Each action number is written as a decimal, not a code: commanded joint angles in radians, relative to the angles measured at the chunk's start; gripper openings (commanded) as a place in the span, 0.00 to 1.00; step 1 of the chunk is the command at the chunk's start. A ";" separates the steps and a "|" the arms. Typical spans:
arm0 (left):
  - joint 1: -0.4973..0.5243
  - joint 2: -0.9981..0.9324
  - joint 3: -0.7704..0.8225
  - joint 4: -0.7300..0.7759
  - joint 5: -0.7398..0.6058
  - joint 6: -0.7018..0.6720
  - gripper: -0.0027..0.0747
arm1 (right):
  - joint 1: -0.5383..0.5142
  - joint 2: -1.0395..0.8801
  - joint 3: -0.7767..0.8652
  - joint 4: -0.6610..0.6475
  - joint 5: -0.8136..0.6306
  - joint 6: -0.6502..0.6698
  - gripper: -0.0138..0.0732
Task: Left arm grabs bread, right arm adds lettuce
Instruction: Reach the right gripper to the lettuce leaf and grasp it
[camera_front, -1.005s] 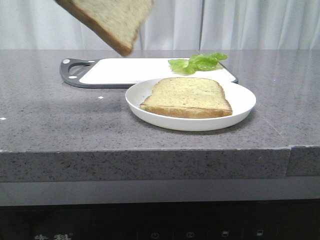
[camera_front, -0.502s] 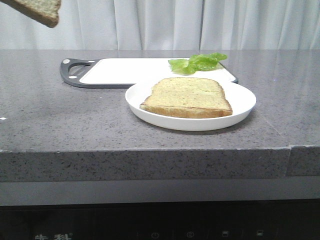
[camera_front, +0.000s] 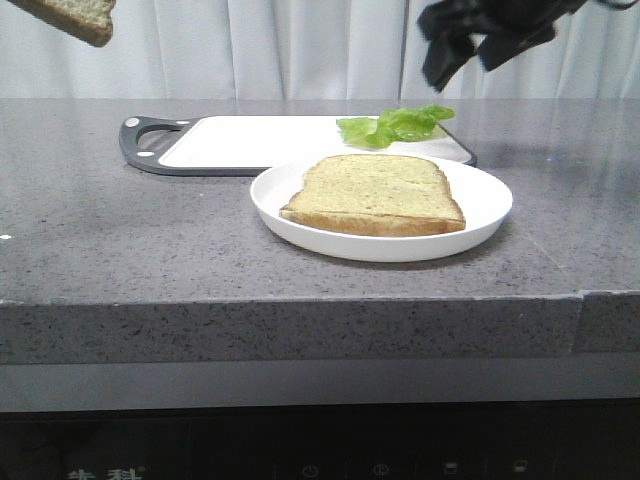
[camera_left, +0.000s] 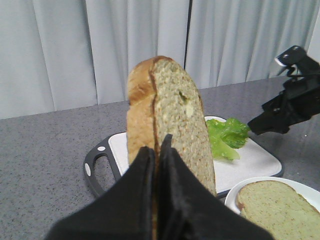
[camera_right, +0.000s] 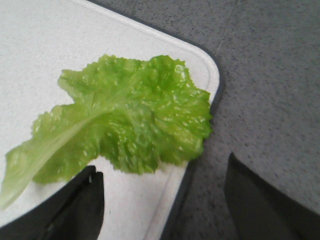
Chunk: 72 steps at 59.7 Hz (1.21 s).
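Next, my right gripper puts the lettuce (camera_front: 397, 127), which is lying on the cutting board, on the plate's bread (camera_front: 378, 193) while my left gripper keeps its bread up high.
My left gripper (camera_left: 157, 145) is shut on the thick bread slice (camera_left: 172, 115) and holds it upright, high in the air. In the front view only a corner of this bread (camera_front: 75, 18) shows at the top left; the left gripper itself is out of that view. The crinkled green lettuce (camera_front: 395, 125) lies on the right end of the white cutting board (camera_front: 250, 145). My right gripper (camera_front: 470, 50) hangs above the lettuce and to its right. In the right wrist view it is open and empty (camera_right: 162, 167), over the board's corner just beyond the leaf (camera_right: 125, 125).
A white plate (camera_front: 480, 215) stands in front of the board with a thinner, flatter bread slice (camera_front: 375, 192) on it. The board has a dark grey rim and handle (camera_front: 140, 145). Grey stone counter, white curtain behind.
The held bread has gone up and to the left, almost out of the front view. My right gripper has come into view at the top right, above the lettuce.
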 joint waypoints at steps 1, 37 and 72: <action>0.004 -0.011 -0.031 -0.006 -0.104 -0.002 0.01 | 0.003 0.048 -0.160 -0.006 0.025 -0.014 0.76; 0.004 -0.011 -0.031 -0.008 -0.121 -0.002 0.01 | 0.003 0.189 -0.388 -0.006 0.179 -0.014 0.12; 0.004 -0.011 -0.031 -0.008 -0.121 -0.002 0.01 | 0.107 -0.320 0.202 0.048 -0.071 -0.013 0.14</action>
